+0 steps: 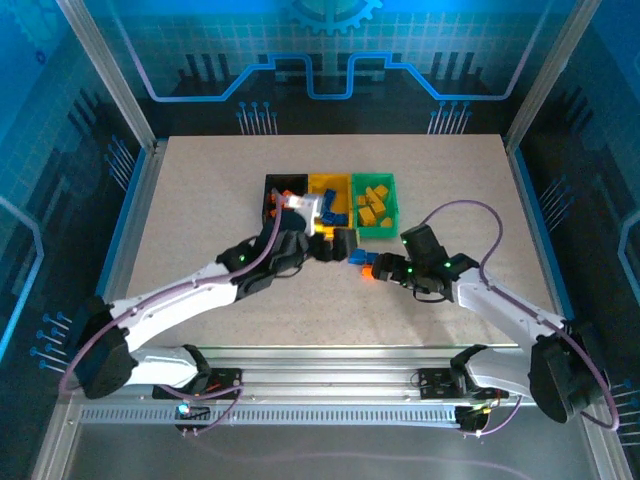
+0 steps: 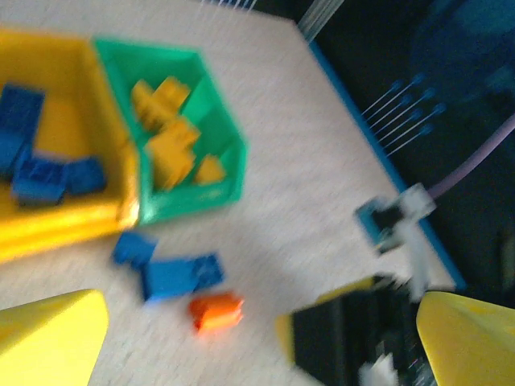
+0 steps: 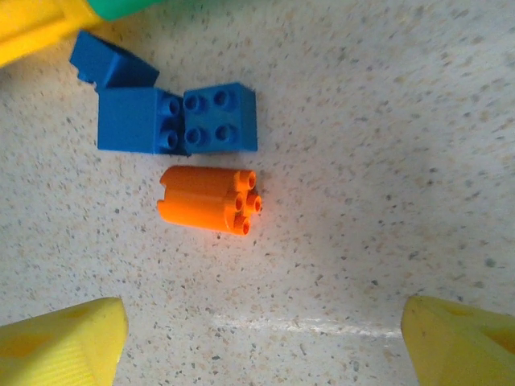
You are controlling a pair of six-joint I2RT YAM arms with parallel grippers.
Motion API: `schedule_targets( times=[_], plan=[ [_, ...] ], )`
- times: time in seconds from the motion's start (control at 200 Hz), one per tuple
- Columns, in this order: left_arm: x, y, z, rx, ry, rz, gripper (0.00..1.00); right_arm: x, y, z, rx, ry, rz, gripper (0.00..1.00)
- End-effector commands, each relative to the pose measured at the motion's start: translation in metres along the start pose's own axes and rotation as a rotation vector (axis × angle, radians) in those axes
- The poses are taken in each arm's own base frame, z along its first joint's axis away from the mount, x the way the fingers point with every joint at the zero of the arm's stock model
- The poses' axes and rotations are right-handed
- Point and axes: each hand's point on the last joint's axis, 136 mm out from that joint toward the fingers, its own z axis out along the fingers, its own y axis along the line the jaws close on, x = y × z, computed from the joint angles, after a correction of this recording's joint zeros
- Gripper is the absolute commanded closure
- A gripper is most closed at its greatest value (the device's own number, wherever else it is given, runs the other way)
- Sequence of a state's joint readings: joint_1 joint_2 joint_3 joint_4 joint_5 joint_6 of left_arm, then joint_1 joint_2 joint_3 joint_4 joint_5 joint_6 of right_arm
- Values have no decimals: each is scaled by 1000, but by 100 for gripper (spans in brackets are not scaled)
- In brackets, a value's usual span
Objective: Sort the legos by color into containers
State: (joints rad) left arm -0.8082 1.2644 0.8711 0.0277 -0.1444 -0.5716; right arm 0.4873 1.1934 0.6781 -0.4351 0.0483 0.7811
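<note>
The black bin (image 1: 285, 188) is blocked by my left gripper's arm, so that arm should move back and my right gripper should take the orange round brick (image 1: 368, 272) to the bin.
An orange round brick (image 3: 209, 199) lies on its side on the table beside two joined blue bricks (image 3: 177, 119) and a third blue brick (image 3: 113, 64). My right gripper (image 3: 261, 346) hovers just short of the orange brick, open, with nothing between its yellow fingers (image 3: 64, 346). My left gripper (image 2: 257, 346) is open and empty above the same orange brick (image 2: 216, 311) and blue bricks (image 2: 173, 273); that view is blurred. The yellow bin (image 2: 64, 225) holds blue bricks (image 2: 32, 161). In the green bin (image 2: 193, 201) lie yellow bricks (image 2: 165, 137). The black bin (image 1: 270, 185) is partly hidden by my left arm.
The three bins stand side by side at the table's middle (image 1: 328, 178). Both grippers, left (image 1: 333, 244) and right (image 1: 383, 268), meet close together just in front of them. Open tabletop (image 1: 200, 200) stretches to either side. Metal frame posts edge the table.
</note>
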Motion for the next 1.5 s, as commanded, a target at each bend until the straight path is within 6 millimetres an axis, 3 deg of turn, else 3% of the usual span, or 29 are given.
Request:
schedule_targets(
  times=[0.0,0.155,0.325,0.555,0.58,0.74,0.905,1.041,1.191,1.336,1.496],
  plan=[
    [28,41,-16,-91,-6,-78,1,-10,15,4,3,-29,-30,10],
    [67,84,-35,-176,3,-145,1,-11,23,17,32,-26,-46,10],
    [89,113,-47,-237,-14,-207,1,-13,29,36,74,-7,-74,13],
    [92,123,-54,-273,-30,-211,1,-11,21,65,167,44,-104,21],
    [92,124,-54,-278,-31,-210,1,-18,29,65,158,31,-101,21],
    [94,128,-56,-296,-27,-207,1,-18,28,78,185,51,-106,27],
    [92,133,-62,-324,-41,-209,1,-17,29,82,187,59,-127,38],
    [86,139,-74,-355,-77,-209,1,-19,37,73,157,45,-169,51],
    [76,153,-98,-433,-146,-205,1,-20,65,47,71,10,-246,54],
    [70,168,-123,-501,-215,-226,1,-28,125,25,-70,-15,-341,54],
    [71,167,-130,-469,-230,-243,1,-52,186,30,-156,-46,-372,52]
  ],
)
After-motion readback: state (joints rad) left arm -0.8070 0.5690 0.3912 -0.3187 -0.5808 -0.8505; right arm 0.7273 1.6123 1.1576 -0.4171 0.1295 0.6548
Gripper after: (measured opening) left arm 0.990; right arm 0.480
